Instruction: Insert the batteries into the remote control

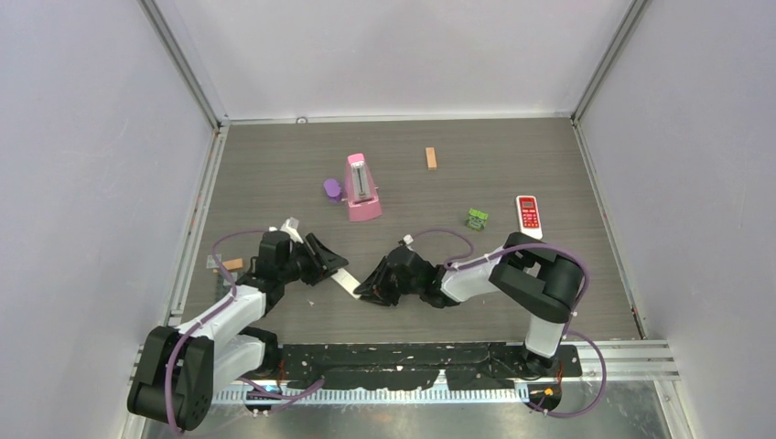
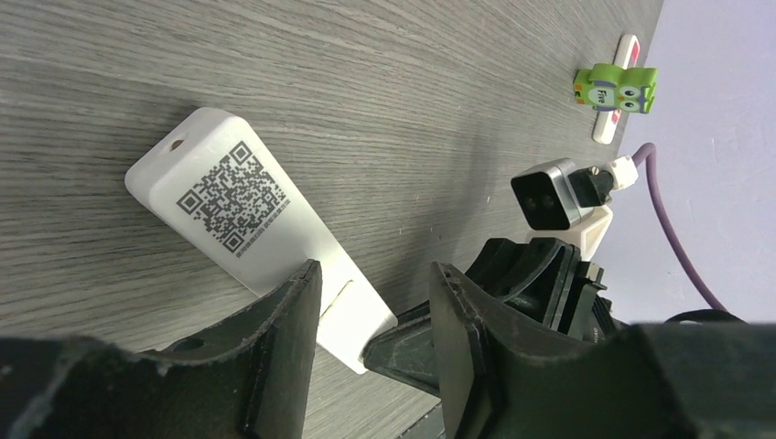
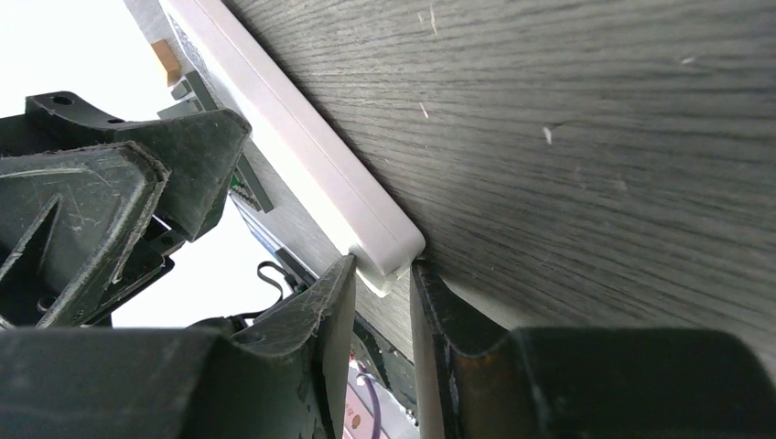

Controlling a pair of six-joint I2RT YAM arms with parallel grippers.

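Observation:
My left gripper should first steady the QR label end (image 2: pixel 194 163), since it is free while my right gripper is at one end of the remote control (image 2: pixel 360 335).
The remote control (image 1: pixel 345 282) is a slim white bar lying back-up on the table between both arms, its QR label (image 2: pixel 229 201) showing. My left gripper (image 2: pixel 375 274) is open over its near end, one finger above the body and the other beside it, gripping nothing. My right gripper (image 3: pixel 382 270) comes from the opposite side, low on the table. It is slightly open, with the remote's rounded end (image 3: pixel 384 256) right at its fingertips. One right finger (image 2: pixel 403 347) touches that end. The batteries are out of view.
A pink metronome (image 1: pixel 363 187) and a purple piece (image 1: pixel 332 189) stand mid-table. Farther right are a green owl toy (image 1: pixel 476 219) and a red-and-white remote (image 1: pixel 529 217). One tan block (image 1: pixel 431 157) lies at the back, another (image 1: pixel 232 264) beside my left arm.

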